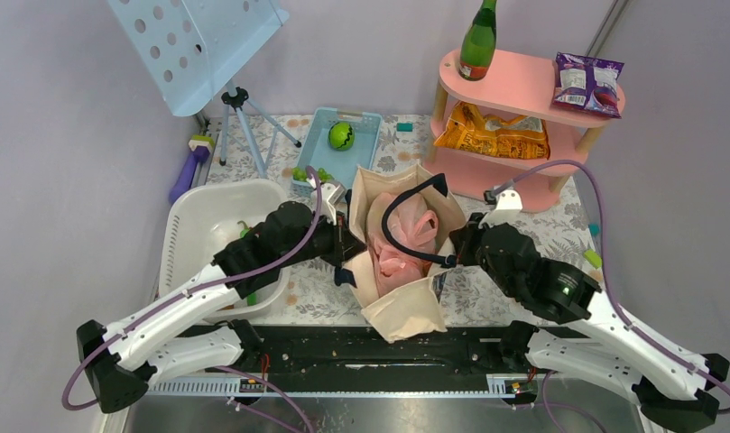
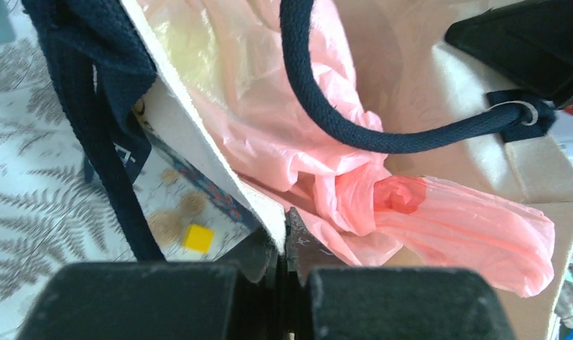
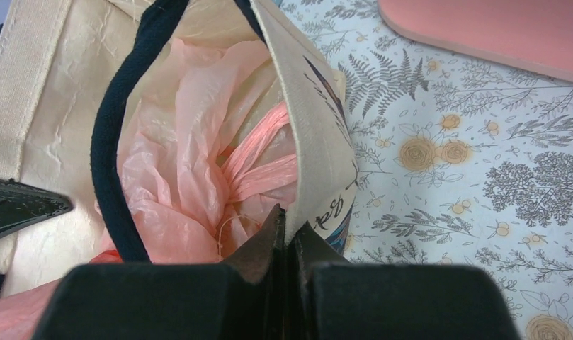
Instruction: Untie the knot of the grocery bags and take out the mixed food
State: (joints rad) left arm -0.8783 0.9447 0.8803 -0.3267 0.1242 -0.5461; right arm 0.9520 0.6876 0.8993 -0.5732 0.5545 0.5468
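Observation:
The black rope handle (image 1: 387, 222) hangs across the pink bag, so my left gripper should steady the tote's rim (image 1: 353, 198) while my right gripper pulls the handle aside.
The beige canvas tote (image 1: 401, 311) with black rope handles (image 1: 390, 236) stands at the table's middle. The knotted pink plastic bag (image 1: 399, 253) sits inside it. My left gripper (image 1: 346, 245) is shut on the tote's left rim (image 2: 198, 134), with the pink bag's knot (image 2: 396, 195) just beyond. My right gripper (image 1: 458, 253) is shut on the tote's right rim (image 3: 319, 142), the pink bag (image 3: 191, 177) to its left. The tote mouth is held open between them. The food inside is hidden by the pink plastic.
A white basin (image 1: 212, 234) lies at left. A blue tray (image 1: 368, 126) with a green ball (image 1: 341, 135) is behind the tote. A pink shelf (image 1: 523, 90) at back right holds a green bottle (image 1: 478, 41), orange packets (image 1: 492, 135) and a purple packet (image 1: 588, 83). A music stand (image 1: 198, 45) is at back left.

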